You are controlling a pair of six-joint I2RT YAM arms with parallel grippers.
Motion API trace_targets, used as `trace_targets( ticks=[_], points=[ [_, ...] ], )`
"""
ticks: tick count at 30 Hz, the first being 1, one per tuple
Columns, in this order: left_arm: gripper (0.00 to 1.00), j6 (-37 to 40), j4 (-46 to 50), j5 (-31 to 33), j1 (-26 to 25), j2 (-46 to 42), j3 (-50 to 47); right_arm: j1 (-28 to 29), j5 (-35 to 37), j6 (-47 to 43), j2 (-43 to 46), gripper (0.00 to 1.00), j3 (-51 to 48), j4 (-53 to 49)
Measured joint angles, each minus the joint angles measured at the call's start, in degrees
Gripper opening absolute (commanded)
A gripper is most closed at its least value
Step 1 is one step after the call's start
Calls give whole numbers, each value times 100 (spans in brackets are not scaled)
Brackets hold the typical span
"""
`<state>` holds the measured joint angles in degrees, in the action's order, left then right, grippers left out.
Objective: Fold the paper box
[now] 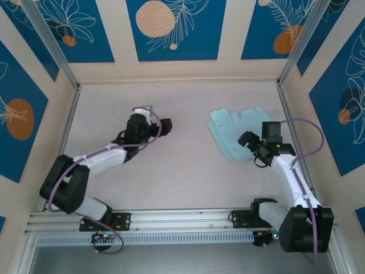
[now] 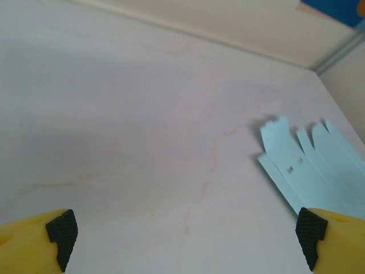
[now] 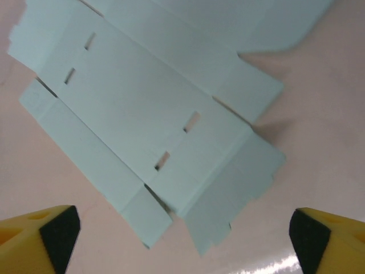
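Observation:
The whole paper box [image 1: 231, 130] will slide and turn along when I pull its near flap, because creases [image 3: 215, 174] connect the flaps to the flat panels.
The paper box [image 1: 230, 132] is a pale light-blue flat cutout with flaps and small slots, lying on the table right of centre. My right gripper [image 1: 249, 141] hovers over its near right edge, covering part of it. In the right wrist view the sheet [image 3: 142, 114] spreads across the upper part and its near flaps reach down between the yellow fingers; the right gripper [image 3: 183, 240] is open and holds nothing. My left gripper [image 1: 165, 127] is over bare table left of the sheet. It [image 2: 187, 240] is open too, with the sheet [image 2: 311, 165] ahead on its right.
Pale walls with blue patterned panels [image 1: 175, 28] enclose the table on three sides, with metal frame posts [image 1: 296, 43] at the back corners. An aluminium rail [image 1: 182, 220] carrying both arm bases runs along the near edge.

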<state>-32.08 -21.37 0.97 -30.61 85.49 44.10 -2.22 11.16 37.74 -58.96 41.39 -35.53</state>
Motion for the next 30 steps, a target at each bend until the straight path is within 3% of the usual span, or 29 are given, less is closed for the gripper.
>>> trace_targets(
  ticks=[9, 16, 21, 25, 30],
  points=[
    [100, -238, 282, -59, -398, 358, 341, -455, -911, 461, 127, 73, -800, -2],
    [100, -358, 304, -59, -398, 363, 341, -505, -1370, 581, -909, 60, -723, 632],
    [100, -365, 308, -59, -398, 452, 345, -476, -1561, 614, -1563, 29, -619, 1016],
    [98, -463, 393, -61, -398, 647, 382, -57, -1600, 785, -1703, 9, -553, 1244],
    [95, -632, 446, -103, -398, 782, 407, 955, -1537, 1239, -1818, 4, -321, 1528]
  ],
)
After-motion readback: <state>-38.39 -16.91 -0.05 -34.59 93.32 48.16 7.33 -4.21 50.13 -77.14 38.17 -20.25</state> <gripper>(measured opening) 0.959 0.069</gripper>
